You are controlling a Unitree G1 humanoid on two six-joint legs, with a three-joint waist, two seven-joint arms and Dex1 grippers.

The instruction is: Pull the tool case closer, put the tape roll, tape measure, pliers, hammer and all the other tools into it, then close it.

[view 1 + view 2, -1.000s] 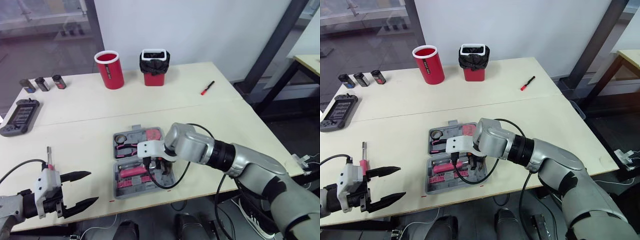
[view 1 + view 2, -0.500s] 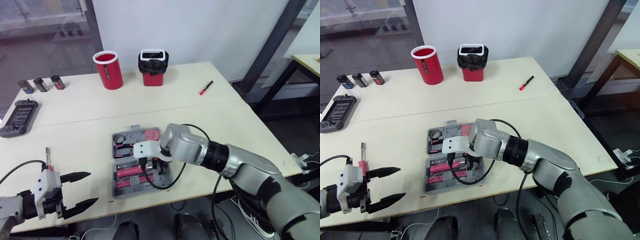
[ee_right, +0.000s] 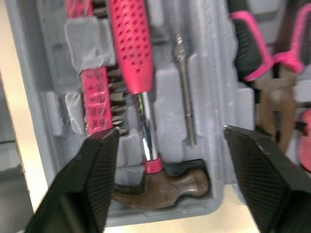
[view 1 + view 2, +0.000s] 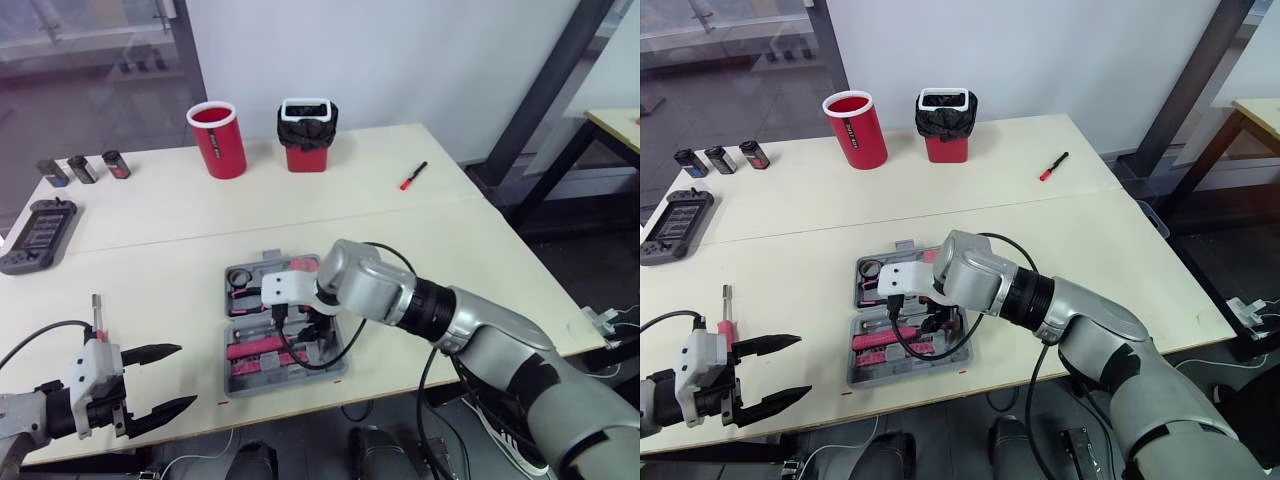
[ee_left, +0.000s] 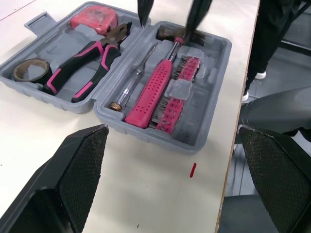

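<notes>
The pink-handled screwdriver [image 4: 97, 316] will fit lengthwise along the case's rim when the robot lowers it in, since a long empty channel [image 5: 198, 107] runs beside the pink bit holder.
The grey tool case [image 4: 236, 382] lies open near the table's front edge. One half holds the tape roll [image 5: 24, 69], pliers [image 5: 82, 68] and red tape measure [image 5: 92, 19]. The other half holds the pink-handled hammer [image 3: 131, 43], a thin screwdriver [image 5: 131, 80] and a pink bit holder [image 5: 177, 97]. My right gripper [image 3: 167, 133] hangs just above the hammer's head end, open, with nothing between its fingers. My left gripper [image 4: 165, 380] stands open over the table's front left corner, well apart from the case. A small pink-handled tool [image 4: 97, 315] lies on the table beside it.
A red cup [image 4: 219, 140] and a red bin with a black liner [image 4: 308, 135] stand at the back. A red pen [image 4: 414, 176] lies at the back right. Small dark blocks [image 4: 85, 167] and a grey handheld device [image 4: 38, 232] sit at the far left.
My right gripper has gone from shut to open over the hammer, and the arm has shifted slightly left above the case. The left arm has not moved.
</notes>
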